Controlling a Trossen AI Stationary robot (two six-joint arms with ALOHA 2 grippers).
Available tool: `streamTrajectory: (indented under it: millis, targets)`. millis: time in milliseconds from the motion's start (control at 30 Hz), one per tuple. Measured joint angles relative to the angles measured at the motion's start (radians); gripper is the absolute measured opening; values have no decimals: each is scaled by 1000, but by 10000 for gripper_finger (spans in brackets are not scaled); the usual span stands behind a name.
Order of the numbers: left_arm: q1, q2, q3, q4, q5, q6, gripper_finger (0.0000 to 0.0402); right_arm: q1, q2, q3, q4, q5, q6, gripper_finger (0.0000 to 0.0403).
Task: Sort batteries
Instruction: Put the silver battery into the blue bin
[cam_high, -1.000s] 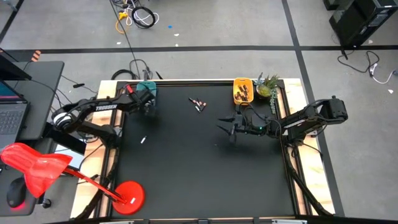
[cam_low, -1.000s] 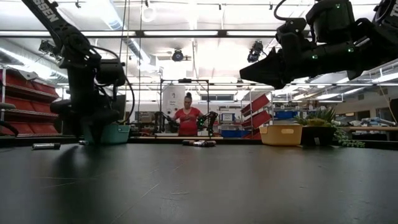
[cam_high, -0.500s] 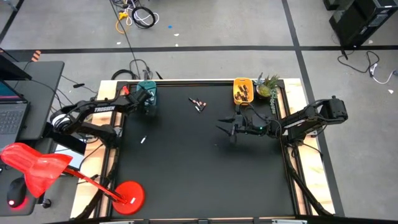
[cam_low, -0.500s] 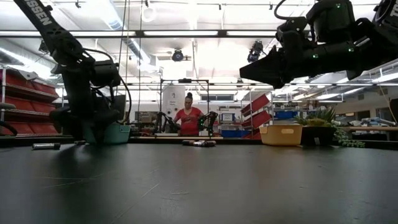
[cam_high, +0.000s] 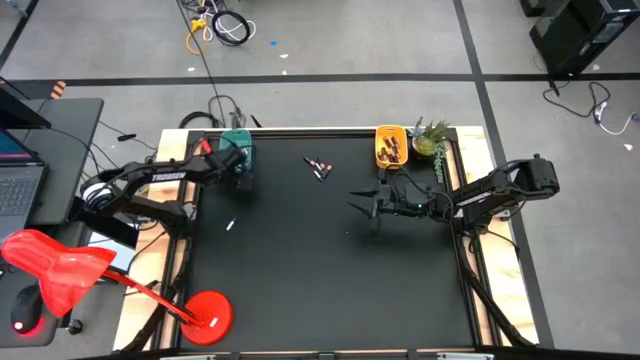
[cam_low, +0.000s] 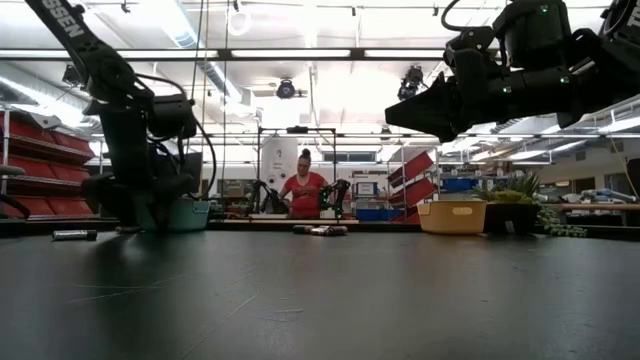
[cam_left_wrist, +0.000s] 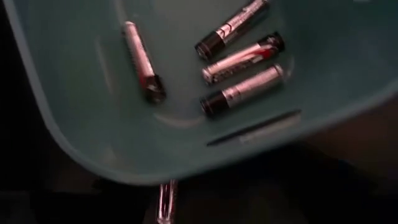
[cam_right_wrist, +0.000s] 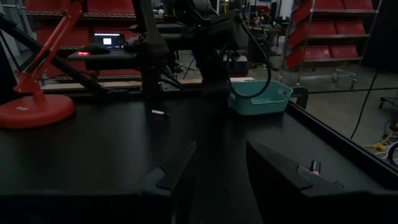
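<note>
I need to back off, because my left gripper hangs over the tray while a battery lies just outside the teal tray's rim (cam_left_wrist: 166, 194). I should then straddle that battery (cam_left_wrist: 166, 204) with open fingers.
Several batteries (cam_left_wrist: 239, 57) lie on the floor of the teal tray (cam_left_wrist: 62, 124) at the table's far left. My left gripper (cam_high: 237, 160) hangs just above that tray, pointing steeply down; its fingers are not seen in its wrist view. A thin pale piece (cam_left_wrist: 165, 202) shows below the tray's rim; what it is, I cannot tell. A few batteries (cam_high: 318, 168) lie on the mat at the far middle, and one battery (cam_high: 230, 225) lies toward the left. My right gripper (cam_right_wrist: 224, 174) hovers open and level at the right, empty.
A yellow tray (cam_high: 390, 145) with batteries and a small plant (cam_high: 430, 140) stand at the far right. A red lamp base (cam_high: 210, 312) sits at the near left corner. The black mat (cam_high: 320, 280) lies bare in the middle and near side. A person stands in the room beyond.
My left gripper has tipped more steeply downward over the teal tray and stayed about where it was. My right gripper has kept still.
</note>
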Motion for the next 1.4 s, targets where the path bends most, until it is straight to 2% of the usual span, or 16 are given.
streamTrajectory:
  millis: [367,767,933,1133,1267,1400]
  targets:
    - [-139,-4,0,-54,-25,-109,339,3,0,0,-1,0,4,149]
    - [-259,-61,-8,-74,-2,-183,339,7,0,0,0,0,3,149]
    - [-275,-62,-8,-86,-87,-251,339,7,0,0,0,0,2,149]
    - [-274,-59,-8,-61,-138,-264,339,7,0,0,0,0,2,149]
    - [-270,-58,-9,-58,-235,-264,339,7,0,0,0,0,2,149]
    - [-262,-58,-9,-37,-234,-248,339,7,0,0,0,0,2,149]
